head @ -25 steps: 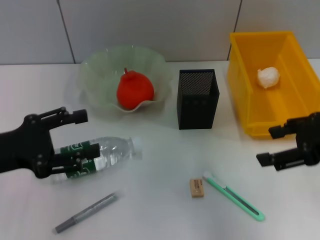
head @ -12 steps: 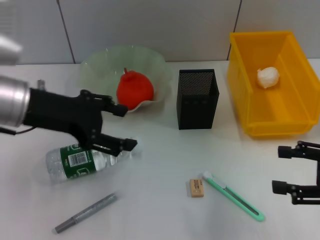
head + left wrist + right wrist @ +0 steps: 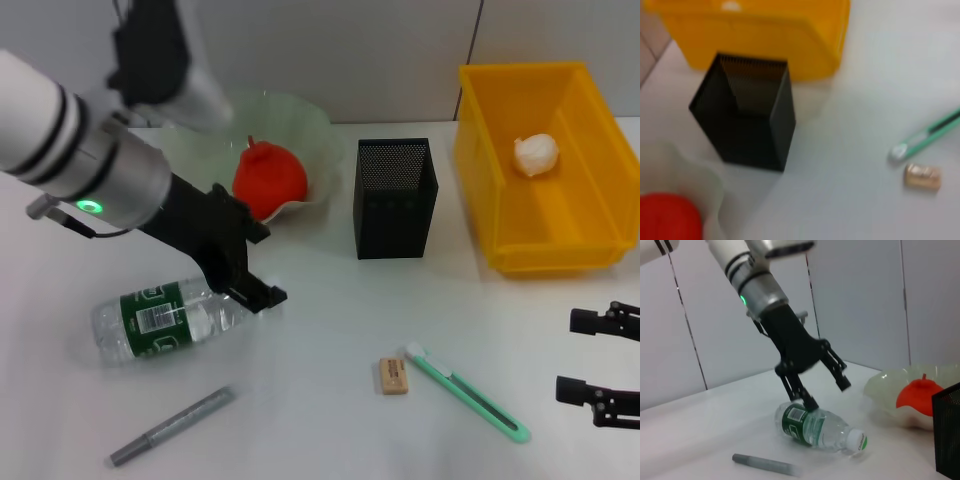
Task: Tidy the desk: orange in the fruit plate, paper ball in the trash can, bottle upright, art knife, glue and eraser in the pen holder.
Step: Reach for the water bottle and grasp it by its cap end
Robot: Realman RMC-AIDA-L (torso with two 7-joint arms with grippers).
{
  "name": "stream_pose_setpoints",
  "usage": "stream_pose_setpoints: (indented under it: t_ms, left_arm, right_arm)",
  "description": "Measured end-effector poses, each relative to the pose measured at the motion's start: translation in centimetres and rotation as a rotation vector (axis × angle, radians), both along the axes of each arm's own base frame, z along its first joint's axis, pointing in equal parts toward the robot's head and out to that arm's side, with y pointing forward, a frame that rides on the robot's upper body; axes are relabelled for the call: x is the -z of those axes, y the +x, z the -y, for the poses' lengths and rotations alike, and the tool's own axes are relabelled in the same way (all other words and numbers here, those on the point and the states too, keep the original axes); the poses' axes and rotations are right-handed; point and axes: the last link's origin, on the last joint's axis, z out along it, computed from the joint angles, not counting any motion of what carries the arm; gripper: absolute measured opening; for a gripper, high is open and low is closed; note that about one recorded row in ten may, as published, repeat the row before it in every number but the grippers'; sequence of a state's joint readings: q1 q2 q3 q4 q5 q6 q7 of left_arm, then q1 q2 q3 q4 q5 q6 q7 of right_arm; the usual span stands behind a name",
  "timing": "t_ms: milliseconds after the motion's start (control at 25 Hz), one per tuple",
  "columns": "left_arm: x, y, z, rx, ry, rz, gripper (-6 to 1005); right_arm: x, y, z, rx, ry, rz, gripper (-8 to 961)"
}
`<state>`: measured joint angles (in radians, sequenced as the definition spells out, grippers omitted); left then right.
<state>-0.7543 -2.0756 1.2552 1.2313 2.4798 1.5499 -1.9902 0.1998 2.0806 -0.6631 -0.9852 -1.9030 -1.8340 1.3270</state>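
Observation:
My left gripper's open fingers are across the bottle, above its cap end. I should move down next until they are on both sides of the neck, then close them.
The clear bottle with a green label lies on its side at the front left. My left gripper is open and empty, just above its cap end; the right wrist view shows it over the bottle. The red orange sits in the pale green fruit plate. The paper ball lies in the yellow trash bin. The black mesh pen holder stands in the middle. The eraser, green art knife and grey glue stick lie in front. My right gripper is open and empty at the right edge.
The left wrist view shows the pen holder, the bin, the knife, the eraser and the orange. A grey wall stands behind the white table.
My left gripper has let go of the bottle's body, risen and swung toward the cap end, its arm now reaching in from the upper left. My right gripper has drawn back toward the front right.

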Motion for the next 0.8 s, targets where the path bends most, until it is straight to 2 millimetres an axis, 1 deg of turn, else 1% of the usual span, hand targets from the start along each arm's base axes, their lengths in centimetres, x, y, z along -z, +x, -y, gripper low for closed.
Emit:
stream_pose_setpoints:
  t_ms: [40, 200, 320, 400, 480, 600, 680, 800]
  left_arm:
    - [0.0, 0.0, 0.0, 0.000, 0.000, 0.000, 832]
    - [1.8, 0.0, -0.4, 0.019, 0.032, -0.086, 832]
    - [2.2, -0.1, -0.5, 0.019, 0.034, -0.096, 832]
    - [3.3, -0.8, -1.0, 0.009, 0.034, -0.119, 832]
    - [3.6, -1.1, -1.1, 0.006, 0.034, -0.127, 833]
    - [5.1, -2.3, -1.3, 0.012, 0.041, -0.166, 828]
    - [5.3, -2.4, -1.4, 0.016, 0.045, -0.170, 822]
    - [6.1, -3.0, -1.9, 0.019, 0.061, -0.182, 814]
  right_arm:
    - [0.0, 0.0, 0.0, -0.001, -0.001, -0.002, 825]
    - [0.3, -0.2, -0.2, -0.005, -0.009, -0.011, 825]
    - [0.4, -0.2, -0.2, -0.006, -0.013, -0.014, 825]
    - [0.4, -0.2, -0.3, -0.005, -0.013, -0.015, 825]
    - [0.5, -0.2, -0.3, -0.004, -0.014, -0.016, 825]
    - [0.6, -0.1, -0.2, 0.003, -0.019, -0.025, 825]
    - [0.7, -0.1, -0.2, 0.004, -0.020, -0.027, 825]
    - [0.8, -0.1, -0.1, 0.005, -0.025, -0.034, 824]
